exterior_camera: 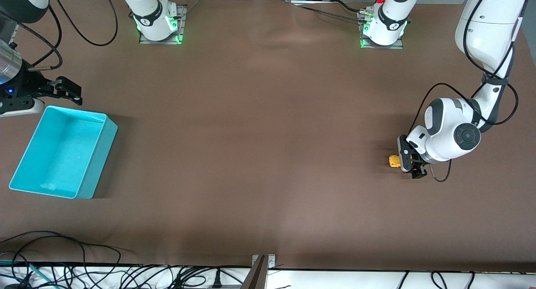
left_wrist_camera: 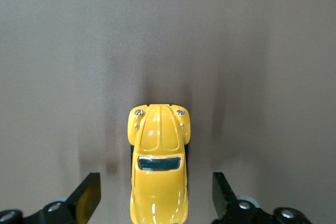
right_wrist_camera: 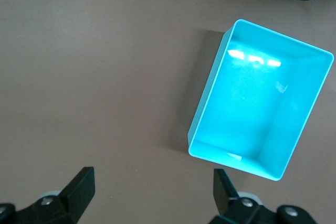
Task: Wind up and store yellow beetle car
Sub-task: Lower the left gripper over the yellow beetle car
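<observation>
The yellow beetle car's nose (exterior_camera: 393,161) faces the far turquoise bin. Next, my left gripper closes on the car's sides (left_wrist_camera: 159,196) and pulls the car backward to wind it up.
The yellow beetle car (exterior_camera: 394,161) stands on the brown table near the left arm's end. In the left wrist view the car (left_wrist_camera: 158,166) sits between my left gripper's two open fingers, with a gap on each side. My left gripper (exterior_camera: 408,165) is low at the car and open. The turquoise bin (exterior_camera: 63,151) lies empty at the right arm's end and shows in the right wrist view (right_wrist_camera: 260,100). My right gripper (exterior_camera: 69,92) hovers open and empty above the table, just beside the bin's edge nearest the robots' bases.
The brown table (exterior_camera: 259,146) stretches bare between the car and the bin. Loose black cables (exterior_camera: 83,268) lie along the table's front edge. The arm bases (exterior_camera: 159,23) stand at the table's edge farthest from the front camera.
</observation>
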`<state>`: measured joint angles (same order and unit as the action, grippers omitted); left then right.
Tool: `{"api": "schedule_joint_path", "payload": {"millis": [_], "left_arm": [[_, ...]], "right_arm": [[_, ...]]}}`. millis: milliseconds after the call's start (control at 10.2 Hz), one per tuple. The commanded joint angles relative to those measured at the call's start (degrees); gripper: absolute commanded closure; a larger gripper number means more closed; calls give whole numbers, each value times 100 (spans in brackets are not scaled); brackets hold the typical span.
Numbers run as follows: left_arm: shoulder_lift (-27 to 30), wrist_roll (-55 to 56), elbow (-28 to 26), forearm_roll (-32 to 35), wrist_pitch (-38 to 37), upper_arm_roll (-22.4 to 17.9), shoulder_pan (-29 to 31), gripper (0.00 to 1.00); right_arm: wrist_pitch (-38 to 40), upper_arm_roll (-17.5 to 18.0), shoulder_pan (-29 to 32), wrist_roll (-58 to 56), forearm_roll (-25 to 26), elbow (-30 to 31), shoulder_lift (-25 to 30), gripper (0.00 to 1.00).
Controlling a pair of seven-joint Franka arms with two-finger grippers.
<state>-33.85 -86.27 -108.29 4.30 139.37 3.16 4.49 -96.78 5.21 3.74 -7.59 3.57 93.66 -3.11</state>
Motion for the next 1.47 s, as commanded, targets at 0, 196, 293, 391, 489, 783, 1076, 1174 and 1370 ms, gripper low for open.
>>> {"api": "schedule_joint_path", "payload": {"millis": [0, 196, 293, 391, 489, 783, 1076, 1174, 1370], "left_arm": [[28, -188, -87, 141, 108, 44, 87, 76], [62, -232, -87, 141, 56, 53, 96, 97], [80, -232, -87, 115, -49, 70, 96, 100], [124, -232, -78, 71, -259, 218, 96, 100], [177, -241, -69, 71, -348, 281, 96, 100], [133, -224, -87, 53, -358, 378, 96, 100], [45, -258, -148, 62, -349, 378, 314, 100], [71, -546, -148, 114, -340, 369, 341, 100], [46, -1022, -139, 80, -340, 369, 1005, 100]], "right_arm": [[124, 24, 30, -59, 12, -146, -41, 0], [141, 24, 22, -59, 12, -146, -41, 0], [141, 15, 30, -59, 12, -146, -41, 0], [141, 15, 31, -59, 12, -146, -41, 0], [150, 15, 31, -59, 12, -137, -41, 0], [142, -3, 31, -59, 12, -137, -41, 0], [141, 24, 13, -59, 12, -137, -41, 0], [141, 15, 13, -68, 21, -146, -41, 0], [141, 6, 13, -50, 12, -137, -41, 0]]}}
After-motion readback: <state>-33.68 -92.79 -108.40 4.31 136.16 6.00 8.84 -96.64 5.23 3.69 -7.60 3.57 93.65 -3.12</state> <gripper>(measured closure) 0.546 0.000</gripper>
